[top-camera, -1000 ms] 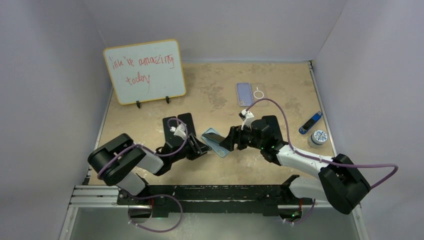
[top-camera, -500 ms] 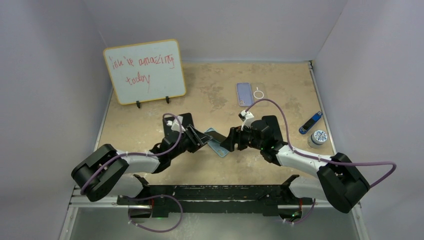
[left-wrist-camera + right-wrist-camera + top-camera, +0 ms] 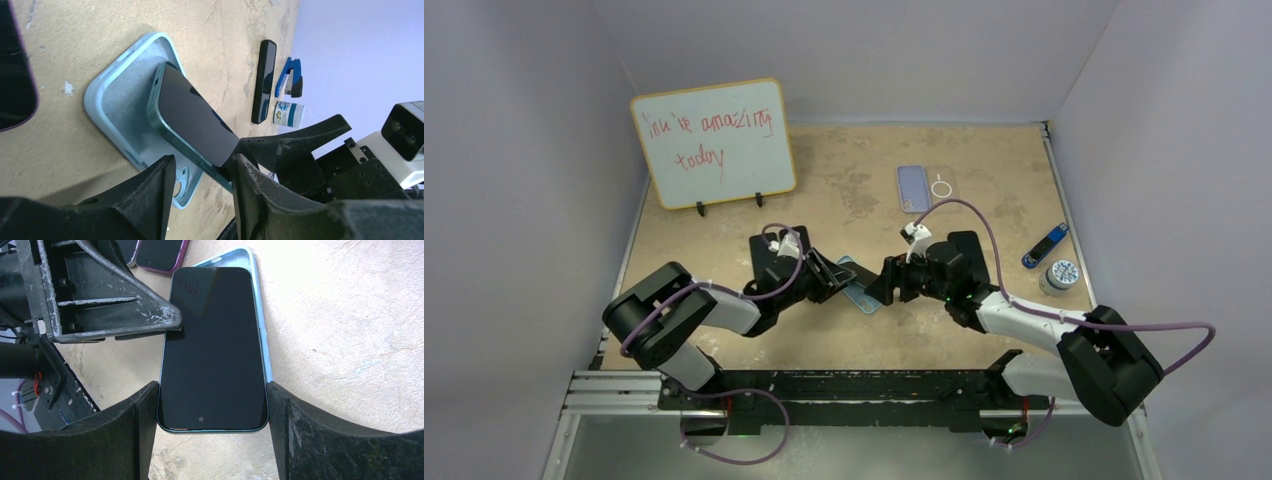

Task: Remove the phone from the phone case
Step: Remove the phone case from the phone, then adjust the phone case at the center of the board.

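Observation:
I hold the phone's raised end (image 3: 212, 407) in my right gripper, but the dark phones (image 3: 763, 252) lie behind my left gripper, which should take the phone and lay it there.
A light-blue phone case (image 3: 125, 105) lies flat on the table, open side up. The phone (image 3: 195, 117), with its teal rim and black screen, tilts up out of it: the far end rests in the case and the near end is raised. My right gripper (image 3: 212, 410) is shut across the raised end of the phone (image 3: 212, 345), a finger on each long side. My left gripper (image 3: 202, 172) stands open over the camera-cutout end of the case, with one fingertip (image 3: 170, 320) against the phone's edge. From above, both grippers (image 3: 829, 278) (image 3: 882, 283) meet at the case (image 3: 856, 290).
A whiteboard (image 3: 714, 142) stands at the back left. A purple phone (image 3: 912, 187) and a clear case (image 3: 942, 187) lie at the back. A blue stapler (image 3: 1044, 245) and a small tub (image 3: 1061, 276) sit on the right. Dark phones (image 3: 784, 250) lie by the left arm.
The left gripper has moved toward the back and risen a little, up against the phone, while that arm's elbow swung out and back. The right gripper has held still on the phone.

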`<state>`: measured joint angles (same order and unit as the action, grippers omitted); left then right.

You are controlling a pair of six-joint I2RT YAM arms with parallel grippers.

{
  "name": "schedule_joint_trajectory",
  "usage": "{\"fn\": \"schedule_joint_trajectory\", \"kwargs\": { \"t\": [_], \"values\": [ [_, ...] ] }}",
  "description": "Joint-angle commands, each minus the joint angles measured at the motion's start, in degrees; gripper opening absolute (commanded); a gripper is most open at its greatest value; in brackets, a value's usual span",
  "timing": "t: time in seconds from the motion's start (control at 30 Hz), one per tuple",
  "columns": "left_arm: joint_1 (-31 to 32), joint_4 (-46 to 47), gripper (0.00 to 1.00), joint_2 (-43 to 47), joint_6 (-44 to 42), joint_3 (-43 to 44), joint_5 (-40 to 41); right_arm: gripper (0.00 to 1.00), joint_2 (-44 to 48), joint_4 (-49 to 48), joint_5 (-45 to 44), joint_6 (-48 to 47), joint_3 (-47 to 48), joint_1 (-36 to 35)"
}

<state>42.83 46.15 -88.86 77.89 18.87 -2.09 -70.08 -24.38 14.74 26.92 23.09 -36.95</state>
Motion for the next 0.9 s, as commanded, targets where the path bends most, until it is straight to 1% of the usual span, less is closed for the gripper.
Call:
{"fn": "schedule_joint_trajectory", "kwargs": {
  "t": [0.0, 0.07, 0.13, 0.3, 0.33, 0.37, 0.43, 0.47, 0.5, 0.6, 0.73, 0.87],
  "values": [
    [0.24, 5.98, 0.44, -2.35, 1.83, 3.27, -1.10, 0.00, 0.77, -2.68, 1.38, -2.29, -0.50, -1.23],
    [0.25, 7.50, 0.38, -3.33, 2.12, 3.59, -1.16, 0.00, 0.95, -2.60, 1.40, -3.17, -0.43, -1.82],
    [0.26, 8.61, 0.30, -4.04, 2.39, 3.79, -1.16, 0.00, 1.01, -2.35, 1.59, -3.82, -0.33, -2.50],
    [0.31, 9.40, 0.04, -3.73, 2.18, 3.29, -0.93, 0.00, 1.53, -1.36, 0.90, -4.18, -0.26, -2.87],
    [0.17, 9.40, 0.00, -3.34, 1.97, 3.06, -0.63, 0.02, 1.88, -1.11, 0.57, -4.31, -0.25, -2.92],
    [0.10, 9.40, 0.00, -2.95, 1.49, 2.72, -0.39, 0.04, 2.16, -0.82, 0.17, -4.33, -0.12, -2.87],
    [-0.26, 9.20, 0.00, -1.81, 0.52, 2.08, 0.26, 0.14, 2.71, -0.01, -0.58, -4.57, 0.29, -2.89],
    [-0.58, 8.77, 0.00, -1.11, -0.04, 1.86, 0.38, 0.21, 2.99, 0.40, -0.85, -4.78, 0.63, -2.87],
    [-1.08, 7.86, 0.00, -0.34, -0.79, 1.73, 0.46, 0.33, 3.33, 0.99, -1.12, -5.11, 0.97, -2.87],
    [-3.08, 4.79, 0.00, 2.61, -3.11, 1.07, 0.56, 0.57, 4.06, 3.47, -1.80, -6.47, 2.15, -2.87],
    [-6.74, -0.44, 0.00, 7.73, -6.78, 0.23, 0.61, 0.79, 4.06, 6.99, -4.24, -8.68, 4.19, -2.91],
    [-11.01, -5.52, 0.00, 13.05, -10.35, -0.94, 0.46, 0.96, 2.02, 10.84, -8.91, -11.34, 8.04, -2.80]
  ]
}}
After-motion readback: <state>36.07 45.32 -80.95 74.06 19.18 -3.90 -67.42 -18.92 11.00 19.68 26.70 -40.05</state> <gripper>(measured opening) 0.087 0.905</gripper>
